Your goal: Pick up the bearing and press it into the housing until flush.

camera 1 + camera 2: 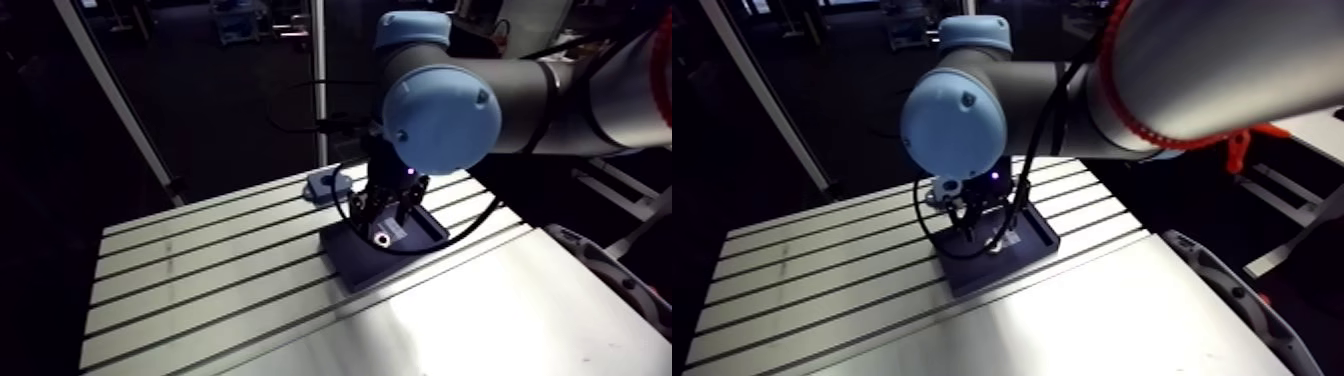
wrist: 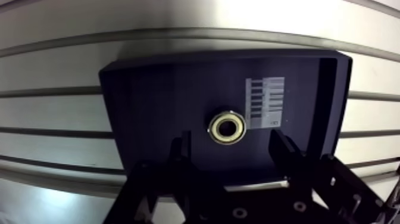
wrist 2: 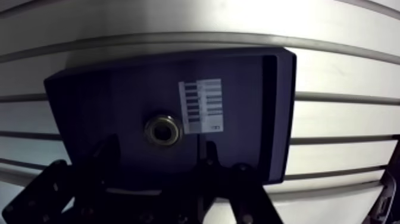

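Note:
I expect the small light-blue block [image 1: 328, 185] to hold the bearing when I push it in, because the block has a dark round opening on top [image 1: 327, 180].
The tray is a dark navy plate [image 2: 155, 101] lying flat across the table's slots, with a white label [image 2: 265, 102] and a raised lip along one side. The bearing [image 2: 227, 127], a small brass-coloured ring with a dark bore, sits in the plate's middle beside the label; I cannot tell whether it is flush. My gripper [image 2: 232, 154] hangs just above the plate, open, and its two dark fingertips [image 2: 181, 152] hold nothing. The bearing lies just ahead of the gap, touching neither finger. In the arm view the gripper [image 1: 392, 215] stands over the same plate [image 1: 350, 258].
A small light-blue block [image 1: 328, 184] lies on the slotted table [image 1: 200, 270] just behind the plate. A smooth metal sheet [image 1: 480, 320] covers the table's near right part. The table's left and back edges drop into the dark.

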Motion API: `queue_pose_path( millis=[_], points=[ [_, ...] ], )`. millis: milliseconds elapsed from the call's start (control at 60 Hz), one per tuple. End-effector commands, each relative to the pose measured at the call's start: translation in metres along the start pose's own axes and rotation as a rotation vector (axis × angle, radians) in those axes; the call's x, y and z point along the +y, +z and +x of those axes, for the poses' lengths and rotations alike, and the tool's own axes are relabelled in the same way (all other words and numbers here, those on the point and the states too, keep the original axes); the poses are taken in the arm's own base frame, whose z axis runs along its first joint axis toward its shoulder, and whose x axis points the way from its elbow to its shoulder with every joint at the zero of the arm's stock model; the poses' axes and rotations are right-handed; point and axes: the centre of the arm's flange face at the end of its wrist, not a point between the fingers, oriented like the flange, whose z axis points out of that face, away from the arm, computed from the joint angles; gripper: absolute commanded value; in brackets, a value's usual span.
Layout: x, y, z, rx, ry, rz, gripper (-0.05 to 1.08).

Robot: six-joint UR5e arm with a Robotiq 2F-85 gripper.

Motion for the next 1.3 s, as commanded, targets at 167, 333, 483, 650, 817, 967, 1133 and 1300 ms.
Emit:
queue_pose_path(
  millis=[167, 333, 483, 650, 817, 967, 1133, 1300],
  points=[
    [0.0, 0.013, 0.002, -0.006, -0.001, 0.0, 0.29],
    [0.001, 0.017, 0.001, -0.005, -0.001, -0.025, 0.3],
    [0.001, 0.018, 0.001, -0.006, -0.001, -0.028, 0.3],
    [0.002, 0.021, 0.002, -0.01, -0.001, -0.025, 0.3],
    [0.001, 0.022, 0.002, -0.012, -0.002, -0.025, 0.3],
    [0.0, 0.023, 0.002, -0.014, -0.001, -0.024, 0.31],
    [0.0, 0.025, 0.002, -0.017, -0.002, -0.022, 0.32],
    [-0.003, 0.027, 0.003, -0.021, -0.008, -0.021, 0.32]
  ],
)
